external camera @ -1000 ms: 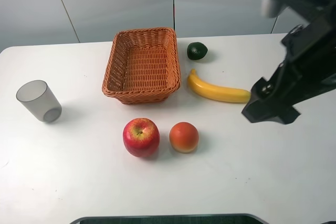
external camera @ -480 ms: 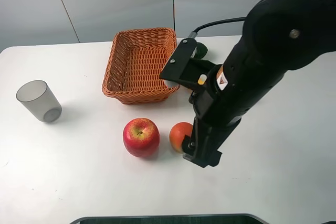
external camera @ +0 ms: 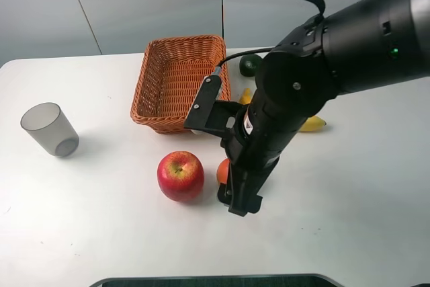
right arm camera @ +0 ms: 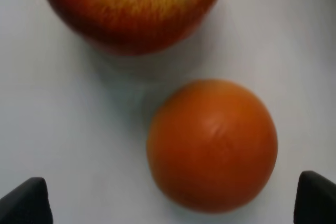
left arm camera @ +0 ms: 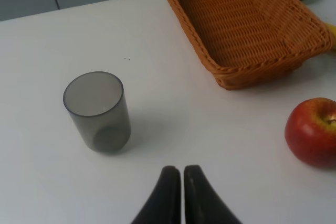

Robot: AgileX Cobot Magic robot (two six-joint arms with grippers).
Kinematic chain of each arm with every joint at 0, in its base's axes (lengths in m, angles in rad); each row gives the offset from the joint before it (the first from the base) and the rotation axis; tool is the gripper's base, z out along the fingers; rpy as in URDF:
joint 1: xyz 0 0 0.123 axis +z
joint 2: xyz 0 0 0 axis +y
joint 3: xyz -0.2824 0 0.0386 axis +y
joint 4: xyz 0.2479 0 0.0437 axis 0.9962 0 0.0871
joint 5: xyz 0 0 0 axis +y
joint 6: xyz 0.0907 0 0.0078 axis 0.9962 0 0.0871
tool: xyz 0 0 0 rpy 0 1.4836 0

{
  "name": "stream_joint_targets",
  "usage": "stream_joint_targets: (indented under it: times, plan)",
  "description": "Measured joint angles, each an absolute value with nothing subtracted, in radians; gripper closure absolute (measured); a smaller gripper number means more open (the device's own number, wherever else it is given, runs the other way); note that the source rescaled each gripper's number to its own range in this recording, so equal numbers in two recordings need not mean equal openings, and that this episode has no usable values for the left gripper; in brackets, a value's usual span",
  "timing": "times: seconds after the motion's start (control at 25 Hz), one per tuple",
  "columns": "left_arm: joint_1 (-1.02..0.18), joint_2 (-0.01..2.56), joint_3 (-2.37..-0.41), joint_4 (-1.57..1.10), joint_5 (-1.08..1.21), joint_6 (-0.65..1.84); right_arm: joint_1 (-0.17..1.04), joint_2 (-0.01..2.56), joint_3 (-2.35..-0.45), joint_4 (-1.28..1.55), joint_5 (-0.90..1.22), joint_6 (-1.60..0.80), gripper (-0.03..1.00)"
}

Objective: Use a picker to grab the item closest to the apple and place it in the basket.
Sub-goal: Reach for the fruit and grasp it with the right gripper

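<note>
The orange (right arm camera: 212,146) is round, and the basket's bottom (external camera: 173,91) is wide and empty. The orange will roll toward the side of the basket when I let go of it there.
A red apple (external camera: 180,175) lies on the white table, with an orange (external camera: 222,171) right beside it, mostly hidden by my right arm. In the right wrist view the orange (right arm camera: 211,144) fills the middle, the apple (right arm camera: 131,3) just beyond it. My right gripper (right arm camera: 170,203) is open, one fingertip on each side of the orange, apart from it. From above, the right gripper (external camera: 238,199) hangs over the orange. The woven basket (external camera: 176,124) stands behind the apple and holds nothing. My left gripper (left arm camera: 182,182) is shut on nothing, near the cup.
A grey translucent cup (external camera: 49,129) stands at the left; the left wrist view shows the cup (left arm camera: 98,111) too. A banana (external camera: 312,124) is largely covered by my right arm. A dark avocado (external camera: 250,64) lies right of the basket.
My right arm has swung in from the right edge to the table's middle, coming down over the orange and covering most of it and the banana.
</note>
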State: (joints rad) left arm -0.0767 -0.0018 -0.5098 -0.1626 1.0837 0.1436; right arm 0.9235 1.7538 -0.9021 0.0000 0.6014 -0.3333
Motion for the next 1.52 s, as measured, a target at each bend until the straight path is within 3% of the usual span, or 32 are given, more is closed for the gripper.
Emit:
stream_joint_targets:
  times: [0.32,1.52]
  plan:
    - [-0.077,-0.002,-0.51,-0.163,1.084,0.144,0.867,1.836,-0.934,0.0,0.581,-0.372,-0.03]
    - [-0.077,-0.002,-0.51,-0.163,1.084,0.144,0.867,1.985,-0.954,0.044,0.47,-0.391,-0.03]
